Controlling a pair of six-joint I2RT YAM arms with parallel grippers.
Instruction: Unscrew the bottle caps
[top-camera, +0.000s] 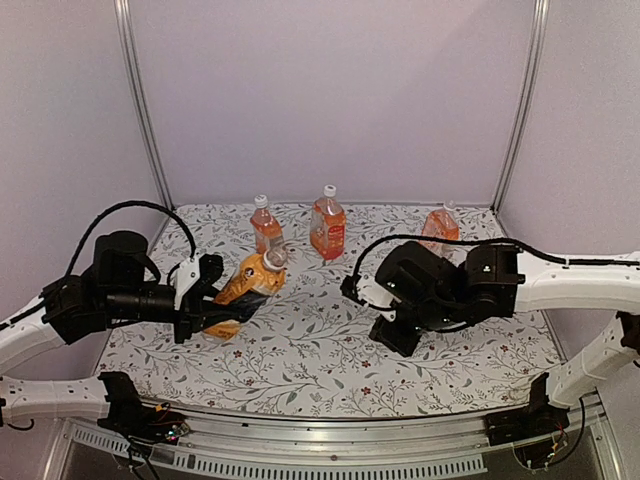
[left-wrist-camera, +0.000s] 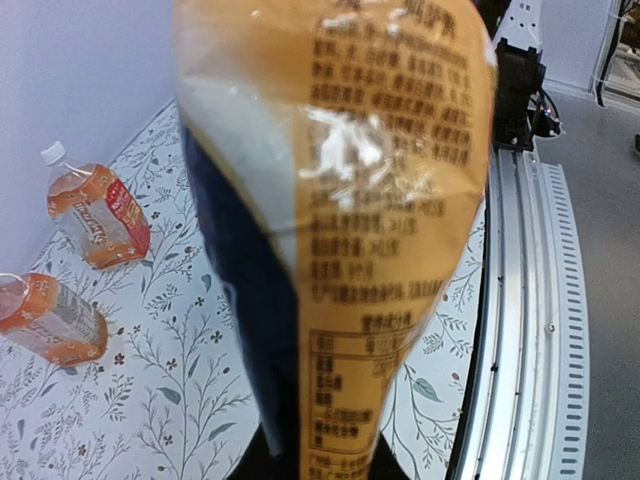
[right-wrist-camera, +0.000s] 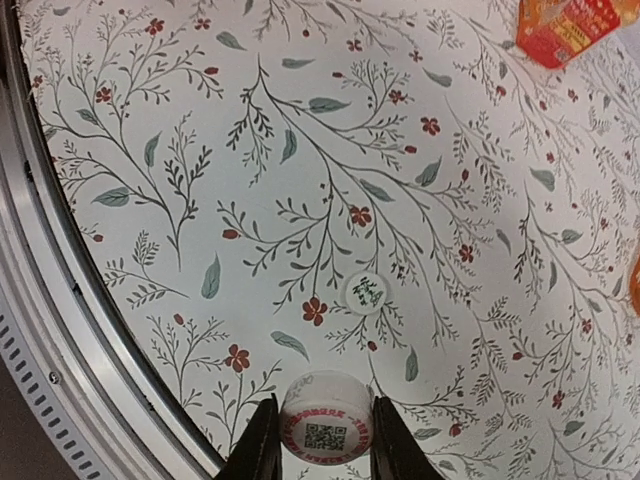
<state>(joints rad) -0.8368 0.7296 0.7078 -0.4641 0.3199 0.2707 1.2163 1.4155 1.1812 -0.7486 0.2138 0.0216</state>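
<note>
My right gripper should carry on lowering the white cap and let go of it at the table, because the white cap's printed top (right-wrist-camera: 325, 430) is up over a clear patch (right-wrist-camera: 266, 360) next to the second cap.
My left gripper (top-camera: 222, 303) is shut on the black-and-orange-labelled bottle (top-camera: 248, 285), holding it tilted above the table with its neck toward the upper right. That bottle (left-wrist-camera: 340, 200) fills the middle of the left wrist view, with the fingertips showing on both sides of it at the bottom. My right gripper (right-wrist-camera: 322, 435) is shut on a white bottle cap (right-wrist-camera: 325, 418) with a printed top, held low over the table (right-wrist-camera: 200, 150). A second white cap (right-wrist-camera: 364, 294) lies flat on the table just beyond it. In the top view the right gripper (top-camera: 392, 332) hangs over the table's middle right.
Three orange-drink bottles stand at the back, at left (top-camera: 266, 228), middle (top-camera: 327, 228) and right (top-camera: 440, 228), the left two with white caps on. The metal front rail (right-wrist-camera: 60, 330) runs close to the right gripper. Grey walls enclose the table.
</note>
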